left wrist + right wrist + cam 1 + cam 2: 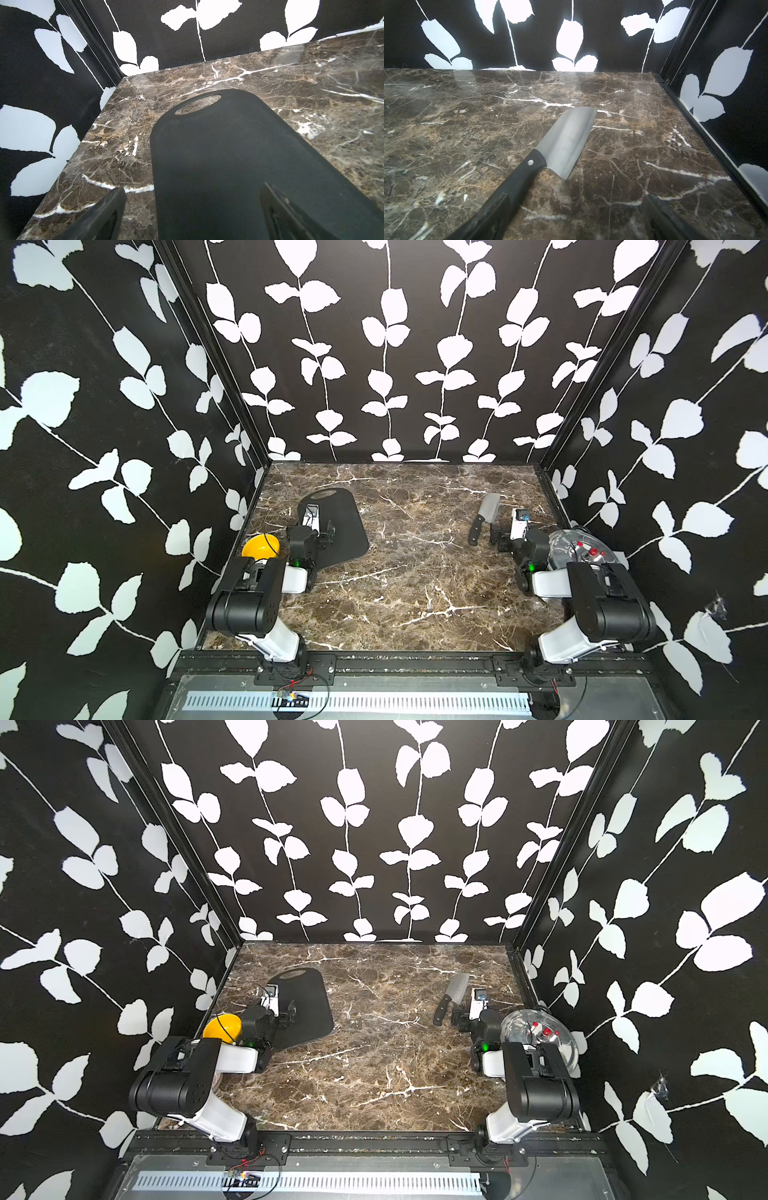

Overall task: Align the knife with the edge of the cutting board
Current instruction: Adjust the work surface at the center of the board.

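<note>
The cutting board (344,517) is at a slant and far from the knife, so the robot's left gripper should first push the board's edge (300,510) near the yellow bowl toward the middle.
The black cutting board (340,526) (309,1006) lies flat on the marble at the left, its handle hole toward the back wall. My left gripper (326,533) (291,1011) (193,189) hovers open over the board's (228,166) near half, one finger above the marble and one above the board. The knife (484,516) (451,996) lies at the right, silver blade pointing to the back and black handle toward me. My right gripper (498,537) (459,1019) (575,197) stands open just right of the handle. In the right wrist view the knife (560,149) runs diagonally and its handle end is hidden behind one finger.
A yellow bowl (262,545) (222,1027) sits by the left wall behind my left arm. A clear domed container (582,547) (540,1036) holding red-capped items stands by the right wall. Leaf-patterned walls close in three sides.
</note>
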Available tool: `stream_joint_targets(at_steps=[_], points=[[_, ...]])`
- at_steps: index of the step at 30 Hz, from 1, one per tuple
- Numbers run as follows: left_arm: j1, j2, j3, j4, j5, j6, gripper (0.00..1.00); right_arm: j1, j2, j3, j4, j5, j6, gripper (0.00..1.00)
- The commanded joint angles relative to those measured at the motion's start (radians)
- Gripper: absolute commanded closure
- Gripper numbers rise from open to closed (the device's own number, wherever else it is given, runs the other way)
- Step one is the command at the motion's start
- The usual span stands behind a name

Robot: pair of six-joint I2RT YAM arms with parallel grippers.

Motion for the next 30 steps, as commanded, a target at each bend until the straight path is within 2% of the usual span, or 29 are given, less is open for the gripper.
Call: stream_joint_targets(at_steps=[1,11,16,18,20,23,27,30], points=[[0.004,-0.006,-0.012,0.025,0.013,0.01,0.01,0.0,-0.013,0.019,0.029,0.003,0.001,0.0],[0.003,-0.005,-0.007,0.017,0.018,0.009,0.01,0.0,-0.011,0.019,0.025,0.002,0.001,0.0],[0.036,-0.009,0.011,-0.024,0.07,-0.014,0.01,0.0,-0.013,0.018,0.028,0.0,0.001,0.0],[0.035,-0.02,0.013,-0.041,0.055,-0.015,0.02,0.0,-0.022,0.01,0.036,0.025,0.014,0.0],[0.036,-0.096,0.043,-0.159,0.028,-0.023,0.01,0.0,-0.086,0.011,-0.023,0.058,0.018,0.0],[0.036,-0.23,0.14,-0.419,-0.031,-0.056,0.02,0.0,-0.243,0.055,-0.237,0.095,0.038,0.0],[0.036,-0.359,0.318,-0.819,-0.175,-0.33,0.01,-0.001,-0.435,0.155,-0.609,0.233,0.356,0.0],[0.038,-0.372,0.463,-1.068,-0.188,-0.417,0.02,-0.001,-0.508,0.285,-0.887,0.17,0.459,0.0]])
